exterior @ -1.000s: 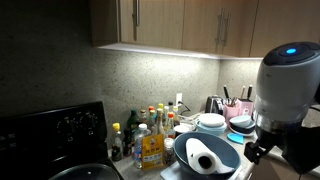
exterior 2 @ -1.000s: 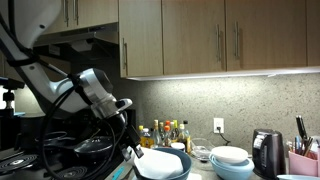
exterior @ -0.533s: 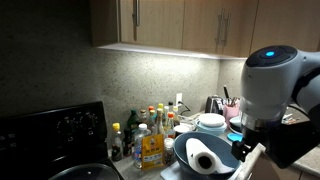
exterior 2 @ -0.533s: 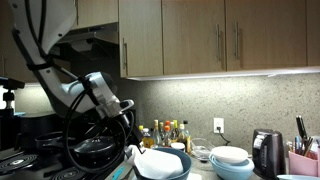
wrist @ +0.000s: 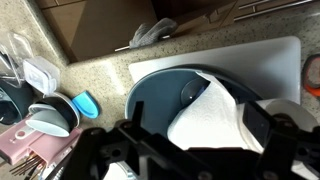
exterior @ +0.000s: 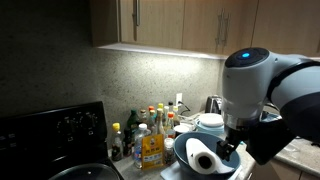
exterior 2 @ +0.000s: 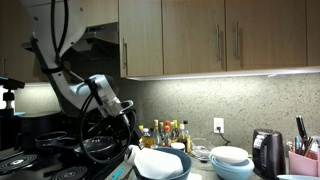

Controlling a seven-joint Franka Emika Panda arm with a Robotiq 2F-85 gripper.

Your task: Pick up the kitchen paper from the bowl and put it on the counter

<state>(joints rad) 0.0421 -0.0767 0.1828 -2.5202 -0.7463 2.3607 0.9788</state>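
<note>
Next, my open gripper moves toward the raised end with the hollow core (exterior: 205,162) before it closes, because one of its fingers hangs over the kitchen paper's thick body (wrist: 284,108).
The kitchen paper (wrist: 215,115), a thick white roll (exterior: 207,160), lies on its side in the dark blue-grey bowl (wrist: 155,95), hollow core showing. In both exterior views the bowl (exterior: 186,150) (exterior 2: 178,170) sits on the counter (wrist: 100,72), the roll (exterior 2: 160,161) poking above its rim. My gripper (wrist: 196,135) is open just above the roll, with one black finger on each side of it in the wrist view. Nothing is held. In an exterior view the gripper (exterior: 232,150) hangs at the bowl's near edge under the big white wrist.
Stacked white and light-blue dishes (exterior: 211,123) stand behind the bowl, beside a cluster of bottles (exterior: 148,132). A black stove (exterior: 50,130) carries pans (exterior 2: 95,150). A toaster (exterior 2: 265,152) and a utensil holder (exterior 2: 302,158) stand further along. A white board (wrist: 270,55) lies under the bowl.
The arm has swung in over the bowl, bringing the gripper from beside it to above the roll. The jaws stay open and the roll has not moved.
</note>
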